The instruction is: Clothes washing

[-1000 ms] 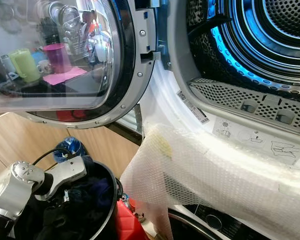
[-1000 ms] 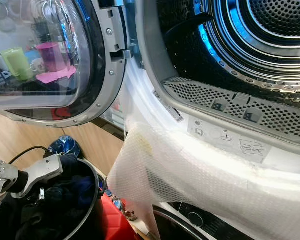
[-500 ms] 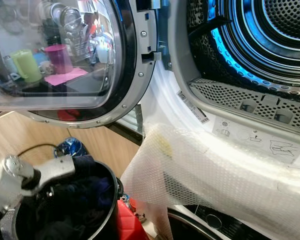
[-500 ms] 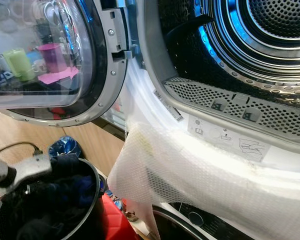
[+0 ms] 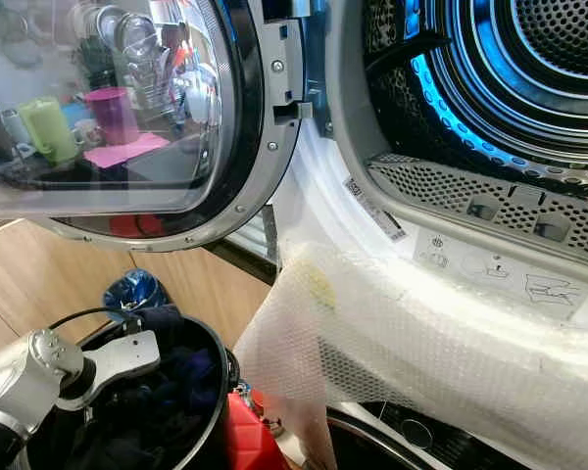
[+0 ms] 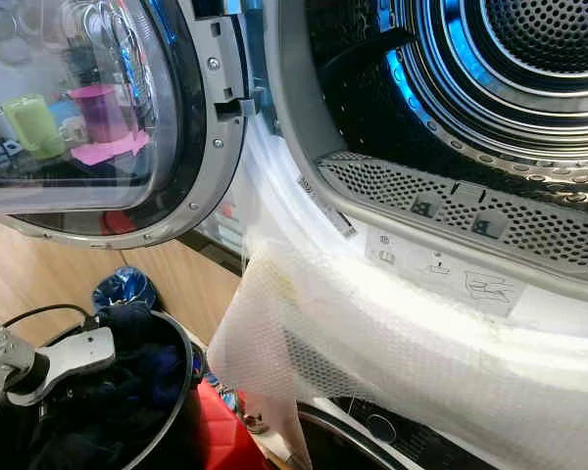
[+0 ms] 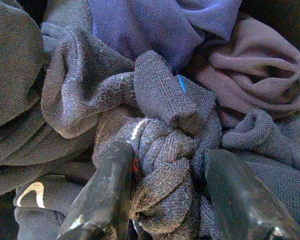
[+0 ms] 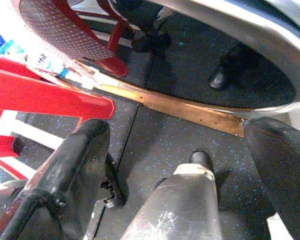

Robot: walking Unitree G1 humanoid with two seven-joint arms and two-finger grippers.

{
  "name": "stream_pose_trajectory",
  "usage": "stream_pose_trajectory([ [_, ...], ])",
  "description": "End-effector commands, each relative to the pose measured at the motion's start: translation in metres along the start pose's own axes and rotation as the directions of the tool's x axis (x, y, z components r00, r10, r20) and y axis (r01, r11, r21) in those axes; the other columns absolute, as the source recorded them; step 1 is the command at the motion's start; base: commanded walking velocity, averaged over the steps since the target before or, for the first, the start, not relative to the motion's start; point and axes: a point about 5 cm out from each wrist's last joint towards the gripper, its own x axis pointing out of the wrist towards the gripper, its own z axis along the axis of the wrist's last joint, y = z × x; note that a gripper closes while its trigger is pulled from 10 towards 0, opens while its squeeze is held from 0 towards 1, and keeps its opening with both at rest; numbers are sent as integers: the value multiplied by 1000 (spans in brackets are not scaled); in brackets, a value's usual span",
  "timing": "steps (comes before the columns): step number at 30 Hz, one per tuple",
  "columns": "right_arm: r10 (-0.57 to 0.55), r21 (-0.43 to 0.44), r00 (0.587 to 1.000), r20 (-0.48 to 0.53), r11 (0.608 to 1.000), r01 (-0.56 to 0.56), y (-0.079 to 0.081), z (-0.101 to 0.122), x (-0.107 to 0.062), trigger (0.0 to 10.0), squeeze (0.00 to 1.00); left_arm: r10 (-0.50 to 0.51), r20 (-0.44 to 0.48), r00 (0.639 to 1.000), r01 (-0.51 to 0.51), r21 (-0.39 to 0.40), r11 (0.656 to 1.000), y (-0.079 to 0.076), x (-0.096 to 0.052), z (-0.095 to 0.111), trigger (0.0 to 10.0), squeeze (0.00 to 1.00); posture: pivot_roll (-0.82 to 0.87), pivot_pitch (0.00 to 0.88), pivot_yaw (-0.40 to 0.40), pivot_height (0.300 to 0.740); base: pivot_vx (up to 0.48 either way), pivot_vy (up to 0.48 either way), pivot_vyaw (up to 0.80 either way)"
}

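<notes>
The grey knit sock (image 7: 162, 150) is gathered in folds (image 7: 162, 192), so I expect it to come out as a short bundle when I lift, while the purple garment stays behind.
A black bucket (image 5: 221, 390) stands at the lower left, full of dark clothes (image 5: 171, 387). My left arm (image 5: 73, 367) reaches down into it. In the left wrist view my left gripper (image 7: 170, 152) is open, its two black fingers (image 7: 106, 190) pressed into the pile on either side of a bunched grey knit sock (image 7: 162, 170). Purple and blue garments (image 7: 160, 22) lie just beyond. The washer drum (image 5: 529, 69) stands open at the upper right, lit blue inside. My right gripper (image 8: 175, 127) hangs open over the dark floor with nothing between its fingers.
The round glass door (image 5: 127, 108) is swung open to the left, above the bucket. Bubble wrap (image 5: 421, 343) drapes over the machine's lower rim. A red plastic stool (image 5: 250, 441) sits beside the bucket, and a blue-lined bin (image 5: 132, 289) stands by the wooden cabinet behind it.
My left arm sank lower into the bucket. The view has shifted a little.
</notes>
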Motion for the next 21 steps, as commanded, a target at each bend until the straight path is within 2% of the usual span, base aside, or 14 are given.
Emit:
stream_pose_trajectory([
  [1, 7, -3, 1000, -17, 1000, -7, 2, -4, -1, 10000, 0, -1, -37, 999, 0, -8, 1000, -1, -1, -7, 10000, 0, 145, 0, 81, 740, 0, 0, 0],
  [2, 6, -4, 1000, -17, 1000, -6, 1, -4, -1, 10000, 0, -6, -28, 1000, 6, -12, 1000, -2, 1, -7, 4275, 0, 142, 0, 80, 740, 0, 0, 0],
  [4, 5, -6, 1000, -16, 1000, -5, 0, -3, -1, 10000, 0, -10, -22, 1000, 10, -16, 1000, -3, 3, -6, 4275, 0, 141, 0, 80, 740, 0, 0, 0],
  [5, 3, -7, 1000, -15, 1000, -3, 0, -3, -1, 10000, 0, -26, -8, 1000, 26, -14, 1000, -5, 5, -4, 0, 0, 142, 0, 79, 740, 0, 0, 0],
  [17, 5, -7, 1000, -8, 1000, -5, 1, -2, 0, 10000, 0, -51, 42, 998, 51, 1, 999, -6, 7, 6, 0, 0, 135, 0, 79, 740, 0, 0, 0],
  [21, 6, -5, 1000, -9, 1000, -6, 2, -2, 0, 10000, 0, -99, 73, 992, 100, -12, 995, -10, 3, 10, 0, 0, 136, 0, 79, 740, 0, 0, 0],
])
